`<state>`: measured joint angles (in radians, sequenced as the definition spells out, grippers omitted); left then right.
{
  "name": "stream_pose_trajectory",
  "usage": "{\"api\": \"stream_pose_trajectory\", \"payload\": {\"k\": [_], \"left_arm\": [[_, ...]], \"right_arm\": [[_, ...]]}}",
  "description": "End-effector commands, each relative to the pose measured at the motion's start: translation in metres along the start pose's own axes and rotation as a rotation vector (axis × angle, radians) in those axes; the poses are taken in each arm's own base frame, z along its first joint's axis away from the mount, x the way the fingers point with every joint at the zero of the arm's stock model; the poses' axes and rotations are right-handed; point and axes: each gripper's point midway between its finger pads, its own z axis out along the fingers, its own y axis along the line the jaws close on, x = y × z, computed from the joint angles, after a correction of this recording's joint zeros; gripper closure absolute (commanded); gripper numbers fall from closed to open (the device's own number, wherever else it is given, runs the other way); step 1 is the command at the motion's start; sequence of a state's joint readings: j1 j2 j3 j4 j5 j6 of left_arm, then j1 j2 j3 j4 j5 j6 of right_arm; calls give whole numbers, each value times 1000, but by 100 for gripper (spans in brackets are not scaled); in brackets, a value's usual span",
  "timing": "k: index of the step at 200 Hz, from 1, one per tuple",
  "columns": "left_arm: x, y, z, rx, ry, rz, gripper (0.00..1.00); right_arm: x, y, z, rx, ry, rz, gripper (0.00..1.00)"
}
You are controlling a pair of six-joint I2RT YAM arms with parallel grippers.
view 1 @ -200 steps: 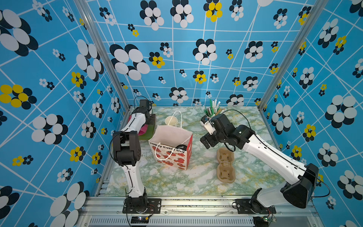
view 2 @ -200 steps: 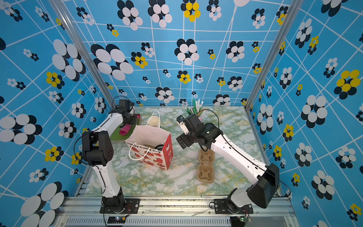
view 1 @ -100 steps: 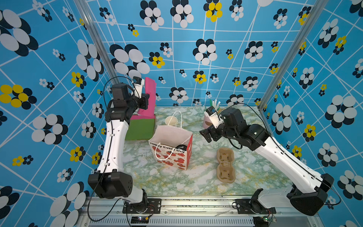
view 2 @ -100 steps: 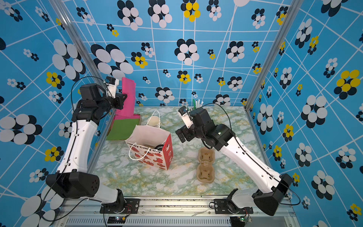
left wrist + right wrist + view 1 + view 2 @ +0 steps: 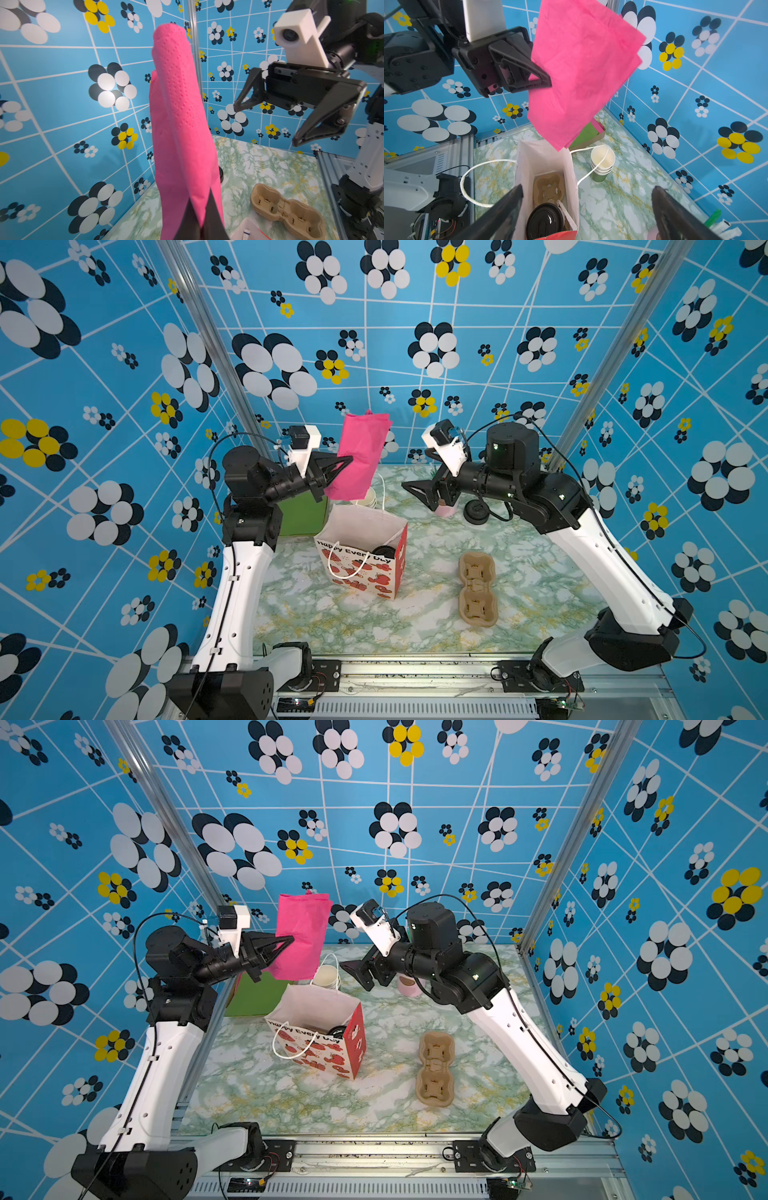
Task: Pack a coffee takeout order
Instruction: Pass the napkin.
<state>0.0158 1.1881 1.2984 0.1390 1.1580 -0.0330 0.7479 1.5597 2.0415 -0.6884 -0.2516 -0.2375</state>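
Note:
I should grip the upper free edge [image 5: 384,437] with my right gripper before I lower the pink napkin into the bag, because my left gripper has the napkin by its side [image 5: 344,474].
My left gripper [image 5: 349,460] [image 5: 200,207] is shut on the left edge, about midway up, of a folded pink napkin [image 5: 361,456] [image 5: 581,72], held upright in the air above the back of the strawberry-print paper bag [image 5: 361,568]. Inside the bag stand a paper cup with a black lid [image 5: 545,221], a brown pulp cup holder [image 5: 549,187] and a white-wrapped straw [image 5: 566,212]. My right gripper [image 5: 419,477] [image 5: 586,191] hangs open and empty to the right of the napkin, pointing toward it over the bag.
Another pulp cup holder [image 5: 478,589] lies on the table right of the bag. A stack of lidless cups [image 5: 602,164], a green box [image 5: 301,512], a lone black lid [image 5: 476,512] and a pink straw pot [image 5: 446,510] stand along the back.
The left arm lifted the napkin from the green box high into the air and swung it over the bag. The right arm rose and turned toward the napkin, still open.

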Motion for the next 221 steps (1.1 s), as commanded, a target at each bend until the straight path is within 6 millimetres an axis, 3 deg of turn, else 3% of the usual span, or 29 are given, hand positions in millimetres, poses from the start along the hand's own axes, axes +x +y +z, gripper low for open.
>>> {"api": "stream_pose_trajectory", "payload": {"k": [1, 64, 111, 189, 206, 221], "left_arm": [[-6, -31, 4, 158, -40, 99, 100], [16, -46, 13, 264, -23, 103, 100], [19, -51, 15, 284, -21, 104, 100], [18, -59, 17, 309, -17, 114, 100], [19, -59, 17, 310, -15, 111, 100], [19, -59, 17, 307, -14, 110, 100]], "right_arm": [[-1, 1, 2, -54, 34, -88, 1], [-8, -16, -2, -105, 71, -124, 1], [-16, 15, 0, -329, 20, -67, 1], [-26, 29, 23, -487, -60, 7, 1], [-23, 32, 28, -525, -54, 34, 9], [-20, 34, 30, -540, -44, 45, 30]]}}
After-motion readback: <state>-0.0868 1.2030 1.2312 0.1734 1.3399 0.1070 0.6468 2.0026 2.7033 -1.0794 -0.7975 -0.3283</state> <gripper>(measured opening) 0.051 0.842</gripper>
